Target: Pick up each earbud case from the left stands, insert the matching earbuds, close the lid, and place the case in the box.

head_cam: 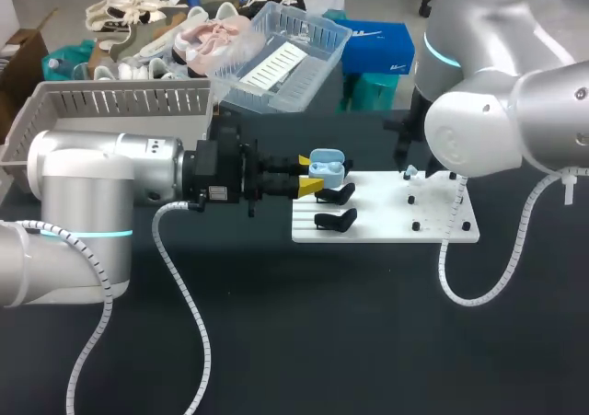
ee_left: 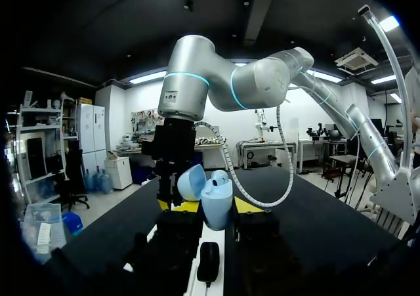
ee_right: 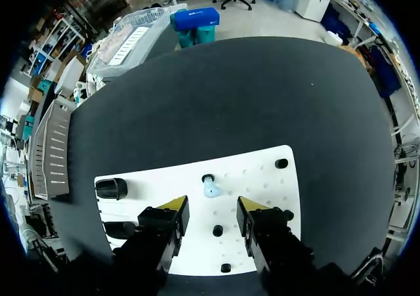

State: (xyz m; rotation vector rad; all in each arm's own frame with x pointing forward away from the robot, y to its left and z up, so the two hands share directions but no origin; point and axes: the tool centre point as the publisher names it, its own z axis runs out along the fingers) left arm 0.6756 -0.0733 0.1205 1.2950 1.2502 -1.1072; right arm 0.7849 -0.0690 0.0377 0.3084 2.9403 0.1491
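Observation:
I expect the earbud case's lid (head_cam: 327, 155) to stay open when I push the earbud in, because the lid lies swung back, clear of the lower half (head_cam: 327, 171).
My left gripper (head_cam: 311, 177) is shut on a light blue earbud case (head_cam: 326, 167) and holds it just above the white board's (head_cam: 386, 224) left end. From the left wrist the case (ee_left: 215, 201) stands between the yellow tips with its lid (ee_left: 191, 182) swung open. Two black stands (head_cam: 336, 194) sit empty below it. My right gripper (ee_right: 211, 207) hovers open over the board's right part, nothing between its fingers. A pale blue earbud (ee_right: 210, 188) rests on a peg just ahead of them. In the head view my right arm (head_cam: 479, 130) hides part of that gripper.
A grey slatted basket (head_cam: 120, 102) stands at the back left, a clear plastic bin (head_cam: 276, 56) behind the board. Small black pegs (ee_right: 281, 163) dot the board's right side. Bare dark tabletop (head_cam: 322, 332) stretches in front.

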